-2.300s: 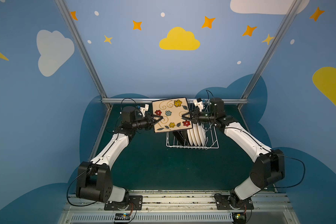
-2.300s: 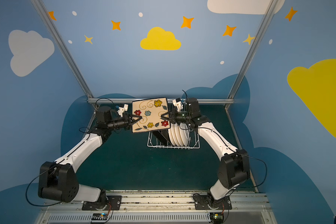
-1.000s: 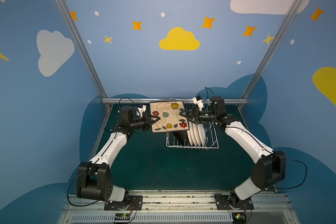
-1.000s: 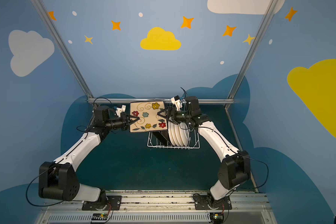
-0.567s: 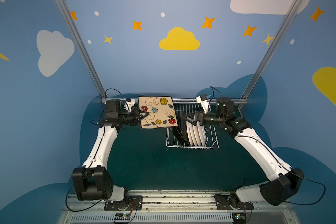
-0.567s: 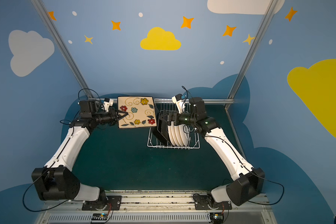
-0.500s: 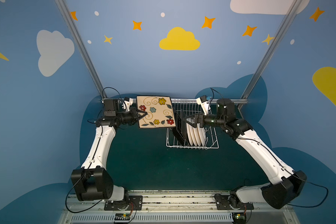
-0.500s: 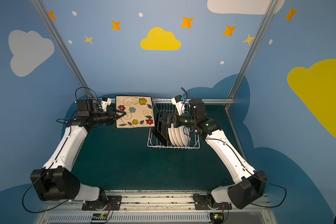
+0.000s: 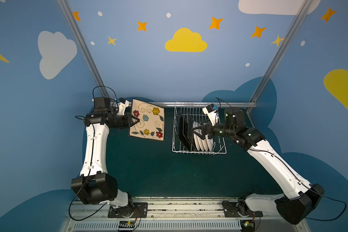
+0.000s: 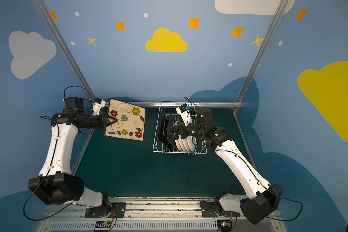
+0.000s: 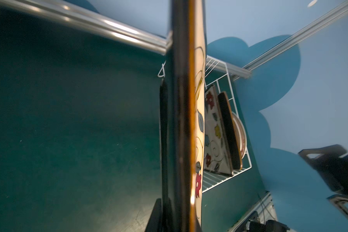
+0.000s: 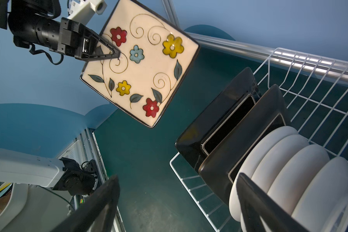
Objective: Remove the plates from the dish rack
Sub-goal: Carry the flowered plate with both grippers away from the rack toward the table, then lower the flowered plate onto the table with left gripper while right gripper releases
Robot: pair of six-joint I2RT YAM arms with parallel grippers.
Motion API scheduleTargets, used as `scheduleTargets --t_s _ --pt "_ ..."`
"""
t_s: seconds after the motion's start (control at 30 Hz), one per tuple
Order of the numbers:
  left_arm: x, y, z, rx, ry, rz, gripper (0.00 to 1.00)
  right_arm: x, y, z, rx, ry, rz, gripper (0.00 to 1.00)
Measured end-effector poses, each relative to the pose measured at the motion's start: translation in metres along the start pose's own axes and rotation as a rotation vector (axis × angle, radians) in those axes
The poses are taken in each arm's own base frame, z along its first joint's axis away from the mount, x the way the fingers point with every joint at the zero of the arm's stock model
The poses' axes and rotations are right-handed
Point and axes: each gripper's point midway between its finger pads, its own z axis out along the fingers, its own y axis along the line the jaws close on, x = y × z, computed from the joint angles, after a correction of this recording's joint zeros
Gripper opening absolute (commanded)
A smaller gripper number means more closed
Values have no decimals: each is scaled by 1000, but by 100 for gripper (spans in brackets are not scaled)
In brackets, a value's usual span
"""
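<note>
The flowered plate (image 9: 147, 120) is facing up, clear of the dish rack and above free green mat (image 9: 145, 144). My left gripper should carry on going down until the plate lies flat.
My left gripper (image 9: 136, 121) (image 10: 113, 121) is shut on the left edge of a square flowered plate (image 9: 149, 122) (image 10: 129, 124), held tilted in the air left of the dish rack (image 9: 199, 152) (image 10: 179, 152). The left wrist view shows that plate (image 11: 181, 120) edge-on between the jaws. Two black-backed square plates (image 9: 184, 130) (image 12: 219, 124) and several round white plates (image 9: 203, 140) (image 12: 289, 160) stand upright in the rack. My right gripper (image 9: 195, 130) (image 12: 177, 200) hangs open over them, holding nothing.
Dark green mat (image 9: 159, 170) covers the table. A metal rail (image 9: 209, 104) runs along the back edge just behind the rack. Blue walls close in on both sides.
The left arm has carried the flowered plate leftwards, away from the rack. The right gripper, earlier at the plate's right edge, has drawn back over the rack and stays open.
</note>
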Motion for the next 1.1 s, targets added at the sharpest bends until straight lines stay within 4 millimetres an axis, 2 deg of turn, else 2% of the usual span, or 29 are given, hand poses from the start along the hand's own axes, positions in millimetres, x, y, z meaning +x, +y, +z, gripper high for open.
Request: scheduleTargets --t_s 0.13,0.37,0.73,0.83,1.1 --pt "13 27 17 -54 86 -3 3 4 0 1 5 16 -5 90" --pt "17 75 49 -123 162 -3 3 10 -2 8 12 50 -3 90" --pt "28 137 101 -92 258 -109 3 15 0 15 7 72 -5 90" --pt "24 147 108 -86 254 -116 3 14 5 17 -18 62 -8 90" --pt "19 161 128 -28 254 -126 3 19 15 24 -63 63 -6 90"
